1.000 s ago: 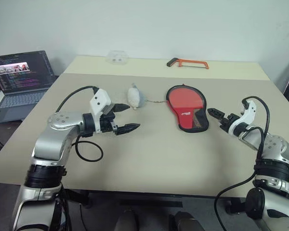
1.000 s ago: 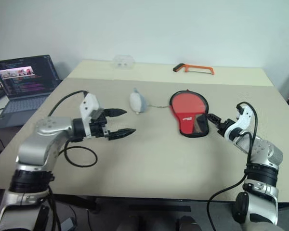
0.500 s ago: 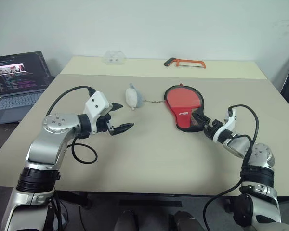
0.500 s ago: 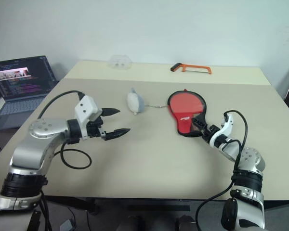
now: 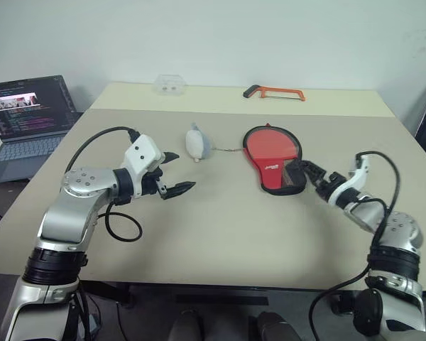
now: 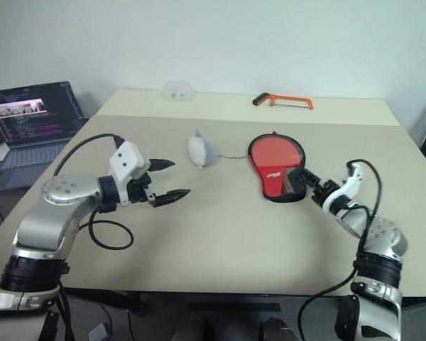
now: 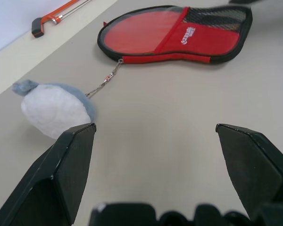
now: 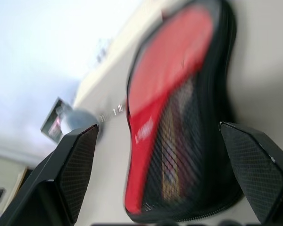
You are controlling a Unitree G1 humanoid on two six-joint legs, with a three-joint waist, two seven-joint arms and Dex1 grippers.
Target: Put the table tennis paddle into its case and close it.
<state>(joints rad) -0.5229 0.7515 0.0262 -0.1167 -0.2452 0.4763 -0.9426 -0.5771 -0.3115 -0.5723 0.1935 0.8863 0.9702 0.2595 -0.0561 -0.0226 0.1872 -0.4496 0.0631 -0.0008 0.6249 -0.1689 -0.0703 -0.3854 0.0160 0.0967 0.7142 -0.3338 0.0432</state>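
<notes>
My gripper will bring the grey fuzzy charm (image 5: 197, 143) trailing along when I pull the case, since the chain (image 5: 227, 150) runs straight from the case to it.
The case (image 5: 290, 177) lies flat at mid-table, black-trimmed, with a mesh and a red patch. The table tennis paddle (image 5: 270, 145) is inside it: the red face shows through the clear front and the handle (image 8: 173, 141) sits behind the mesh. A short chain links the case to a grey fuzzy charm (image 5: 197, 142). My right gripper (image 5: 314, 172) is open at the case's narrow handle end, which lies between its fingers (image 8: 70, 165); whether they touch it is unclear. My left gripper (image 5: 183, 170) hangs open above bare table, near the charm. I cannot make out the zip.
An orange hacksaw (image 5: 275, 91) and a clear plastic box (image 5: 170, 84) lie on the far table section. An open laptop (image 5: 28, 117) stands off the table's left edge. A black cable (image 5: 124, 229) loops under my left forearm. Bare tabletop stretches in front of the case.
My right gripper came in toward the case's handle end, dipped low, then lifted a little. The left gripper kept its place. The camera view shifted slightly.
</notes>
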